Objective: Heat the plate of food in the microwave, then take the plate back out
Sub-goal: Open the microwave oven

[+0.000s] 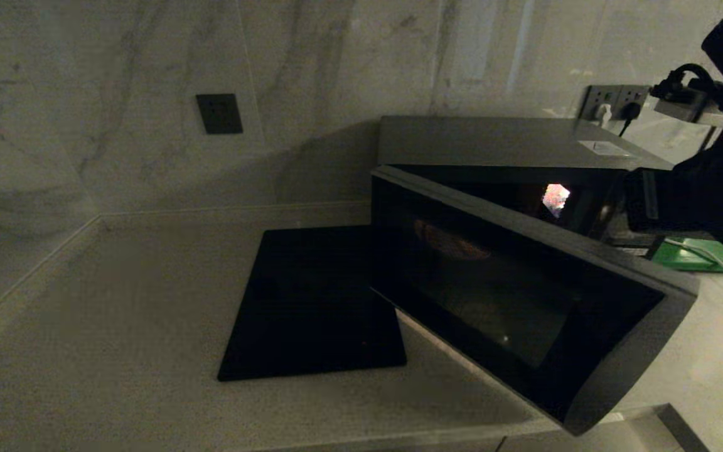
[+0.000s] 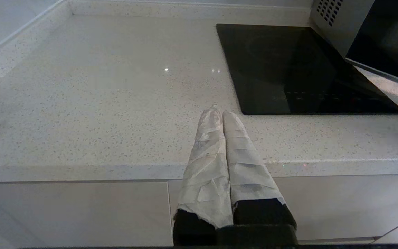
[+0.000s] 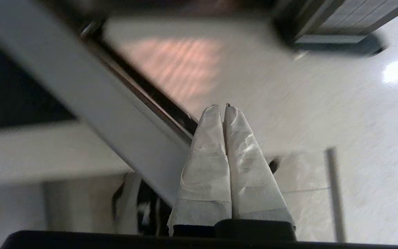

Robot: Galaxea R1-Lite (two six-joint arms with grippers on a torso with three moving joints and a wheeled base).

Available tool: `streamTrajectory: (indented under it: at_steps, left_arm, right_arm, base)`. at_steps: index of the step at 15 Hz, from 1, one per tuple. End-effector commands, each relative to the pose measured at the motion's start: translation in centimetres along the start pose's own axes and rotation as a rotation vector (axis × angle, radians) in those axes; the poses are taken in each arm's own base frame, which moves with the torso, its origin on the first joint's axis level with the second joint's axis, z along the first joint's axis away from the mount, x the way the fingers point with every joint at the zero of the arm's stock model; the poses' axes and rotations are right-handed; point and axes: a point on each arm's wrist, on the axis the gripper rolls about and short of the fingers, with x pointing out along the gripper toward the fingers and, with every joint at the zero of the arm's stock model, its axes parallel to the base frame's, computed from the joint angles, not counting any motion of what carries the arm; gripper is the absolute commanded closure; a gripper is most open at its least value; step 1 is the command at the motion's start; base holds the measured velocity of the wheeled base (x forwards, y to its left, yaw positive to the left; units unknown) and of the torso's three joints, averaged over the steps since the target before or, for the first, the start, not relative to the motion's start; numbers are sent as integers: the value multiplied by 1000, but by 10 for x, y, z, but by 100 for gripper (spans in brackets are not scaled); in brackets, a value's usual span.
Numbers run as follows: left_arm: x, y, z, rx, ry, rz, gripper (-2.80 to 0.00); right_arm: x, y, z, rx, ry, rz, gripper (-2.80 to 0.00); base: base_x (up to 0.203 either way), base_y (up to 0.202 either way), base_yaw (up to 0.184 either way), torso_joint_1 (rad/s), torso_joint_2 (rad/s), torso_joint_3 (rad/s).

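My right gripper should push the door's silver edge (image 1: 637,358) wide, then back off and reach in, because the microwave's partway open door (image 1: 498,290) covers the cavity's front.
The microwave (image 1: 499,141) stands at the back right of the counter, and its corner (image 2: 330,20) also shows in the left wrist view. Its dark glass door (image 1: 524,295) is swung partway open, hinged on the left. A faint brownish round shape (image 1: 452,243) shows through the glass; I cannot tell whether it is the plate of food. My right arm (image 1: 700,188) reaches in beside the microwave's right side. My right gripper (image 3: 221,107) is shut and empty, close to the door's silver edge (image 3: 92,103). My left gripper (image 2: 218,111) is shut and empty, parked over the counter's front edge.
A flat black slab (image 1: 311,307) lies on the counter left of the microwave. A green board (image 1: 700,257) with a white cable (image 1: 706,252) across it sits behind the door at the right. Wall sockets (image 1: 615,100) are behind the microwave. Pale counter (image 2: 98,103) spreads to the left.
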Motion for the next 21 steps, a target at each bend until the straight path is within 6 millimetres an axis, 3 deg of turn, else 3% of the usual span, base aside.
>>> streamTrajectory:
  at_steps: [1, 8, 11, 15, 17, 21]
  left_arm:
    - [0, 0, 0, -1, 1, 1, 0]
    - [0, 0, 0, -1, 1, 1, 0]
    - [0, 0, 0, -1, 1, 1, 0]
    - [0, 0, 0, -1, 1, 1, 0]
    - [0, 0, 0, -1, 1, 1, 0]
    - [0, 0, 0, -1, 1, 1, 0]
  right_arm:
    - [-24, 1, -10, -14, -13, 43, 0]
    - [-15, 0, -22, -39, 37, 11, 0]
    - [-16, 19, -37, -127, 76, 66, 0]
    - [22, 22, -53, -129, 93, -117, 0]
    - [28, 22, -47, -95, 24, -158, 0]
    - [38, -3, -26, -52, -18, -234, 0]
  base:
    - [0, 0, 0, 0, 0, 0]
    - [0, 0, 0, 0, 0, 0]
    - [0, 0, 0, 0, 0, 0]
    - [0, 0, 0, 0, 0, 0]
    - [0, 0, 0, 0, 0, 0]
    - [0, 0, 0, 0, 0, 0]
